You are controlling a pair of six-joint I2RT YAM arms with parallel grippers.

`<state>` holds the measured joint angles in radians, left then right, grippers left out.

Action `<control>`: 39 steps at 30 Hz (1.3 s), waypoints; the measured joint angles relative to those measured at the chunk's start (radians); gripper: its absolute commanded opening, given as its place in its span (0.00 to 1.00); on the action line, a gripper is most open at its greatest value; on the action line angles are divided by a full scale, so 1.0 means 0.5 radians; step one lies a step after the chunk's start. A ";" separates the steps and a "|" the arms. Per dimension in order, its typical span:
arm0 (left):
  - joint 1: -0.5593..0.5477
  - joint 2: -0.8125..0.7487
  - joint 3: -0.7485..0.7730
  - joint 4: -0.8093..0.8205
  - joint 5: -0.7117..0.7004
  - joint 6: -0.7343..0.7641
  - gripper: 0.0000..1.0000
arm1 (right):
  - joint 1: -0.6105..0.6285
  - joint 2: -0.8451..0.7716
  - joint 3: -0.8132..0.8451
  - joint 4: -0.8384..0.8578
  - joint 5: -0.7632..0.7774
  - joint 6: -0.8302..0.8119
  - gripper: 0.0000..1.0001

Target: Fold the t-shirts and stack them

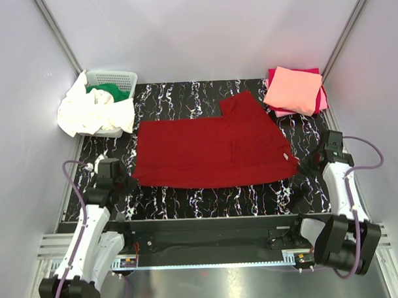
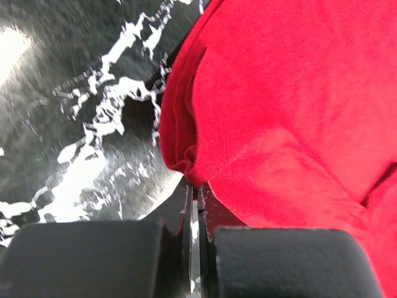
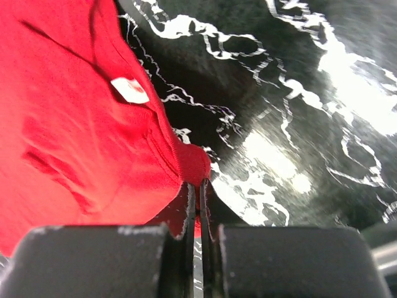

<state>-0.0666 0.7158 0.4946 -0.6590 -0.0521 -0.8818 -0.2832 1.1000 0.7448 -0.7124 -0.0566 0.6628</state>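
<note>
The dark red t-shirt's sleeve [image 1: 240,106] reaches out beyond the back edge of the t-shirt's body, so my right gripper should first grab the sleeve's far corner [image 1: 249,93] and fold it in.
The dark red t-shirt [image 1: 212,148] lies spread across the middle of the table, one sleeve pointing to the back. My left gripper [image 1: 125,180] is shut on its near left corner [image 2: 193,177]. My right gripper [image 1: 303,163] is shut on its near right corner [image 3: 197,169], next to a small white label [image 3: 129,90]. A folded salmon pink t-shirt [image 1: 295,88] lies on a folded magenta t-shirt [image 1: 323,100] at the back right. The white t-shirt [image 1: 93,112] hangs over the basket at the back left, with the green t-shirt [image 1: 112,92] inside it.
The white plastic lattice basket [image 1: 118,78] stands at the back left corner. The black marbled table top [image 1: 201,201] ends at grey walls on both sides and at the back. A metal rail runs along the near edge by the arm bases.
</note>
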 measured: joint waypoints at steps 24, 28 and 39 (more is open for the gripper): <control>-0.006 -0.356 0.605 -0.796 0.144 0.351 0.85 | -0.014 -0.530 0.119 -0.352 0.196 0.205 0.97; -0.006 -0.232 0.723 -0.717 0.140 0.542 0.86 | 0.002 -0.397 0.249 -0.092 -0.117 0.085 0.96; -0.007 -0.171 0.722 -0.443 0.265 0.887 0.99 | 0.520 1.231 1.677 0.141 -0.360 -0.298 0.97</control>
<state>-0.0700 0.6304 0.8555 -0.8803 0.0803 -0.4385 -0.0235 1.7153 1.5833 -0.6418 -0.2367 0.5140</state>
